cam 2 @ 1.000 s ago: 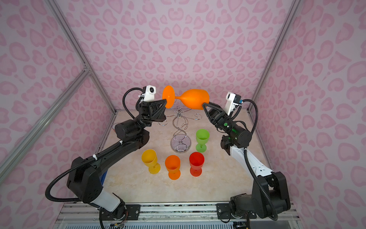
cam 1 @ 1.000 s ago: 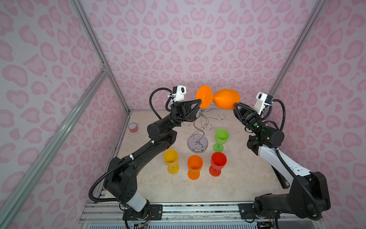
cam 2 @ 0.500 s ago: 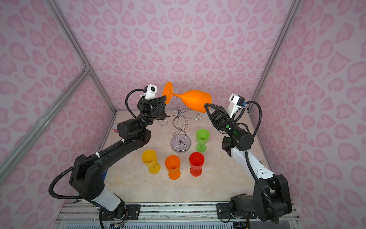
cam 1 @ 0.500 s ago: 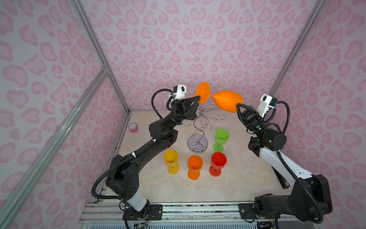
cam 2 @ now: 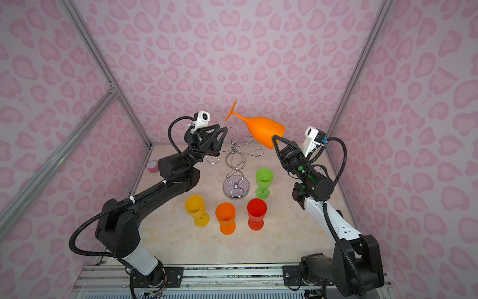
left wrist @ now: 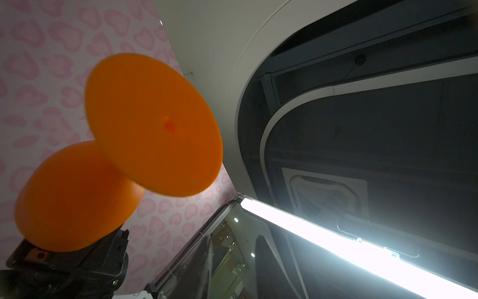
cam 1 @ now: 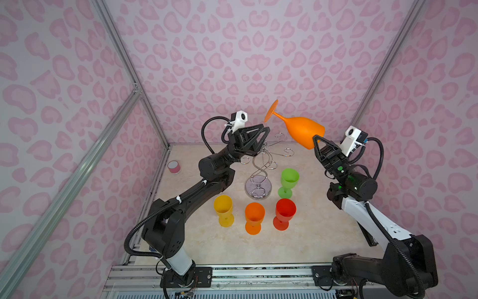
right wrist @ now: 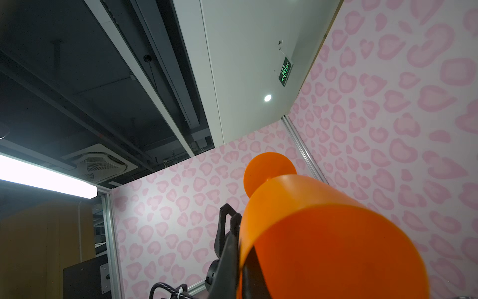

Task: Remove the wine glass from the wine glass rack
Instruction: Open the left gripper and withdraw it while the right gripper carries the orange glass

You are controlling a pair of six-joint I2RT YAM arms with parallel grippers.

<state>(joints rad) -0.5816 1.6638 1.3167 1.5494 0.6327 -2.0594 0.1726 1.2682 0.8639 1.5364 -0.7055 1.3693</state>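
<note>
The orange wine glass is tilted with its foot (cam 1: pixel 270 110) higher than its rim. Next, my right gripper turns the foot down before it stands the glass next to the green goblet.
An orange wine glass (cam 1: pixel 302 129) (cam 2: pixel 261 129) hangs in the air above the back of the table, lying on its side with its foot toward the left. My right gripper (cam 1: pixel 316 138) (cam 2: pixel 274 138) (right wrist: pixel 240 259) is shut on the rim of its bowl (right wrist: pixel 323 246). My left gripper (cam 1: pixel 266 132) (cam 2: pixel 225 129) (left wrist: pixel 232 259) is open and empty, just below and left of the glass's foot (left wrist: pixel 155 124), not touching it. The chrome wine glass rack (cam 1: pixel 261 170) (cam 2: pixel 236 165) stands below with bare hooks.
Yellow (cam 1: pixel 223 209), orange (cam 1: pixel 254 217), red (cam 1: pixel 284 213) and green (cam 1: pixel 288 181) goblets stand upright on the table around the rack's base. A pink tape roll (cam 1: pixel 173 166) lies by the left wall. Patterned walls close in the back and sides.
My left gripper has opened off the glass's foot and moved a little to the right. My right gripper has shut on the bowl's rim and now carries the glass, shifted right with its foot tipped up.
</note>
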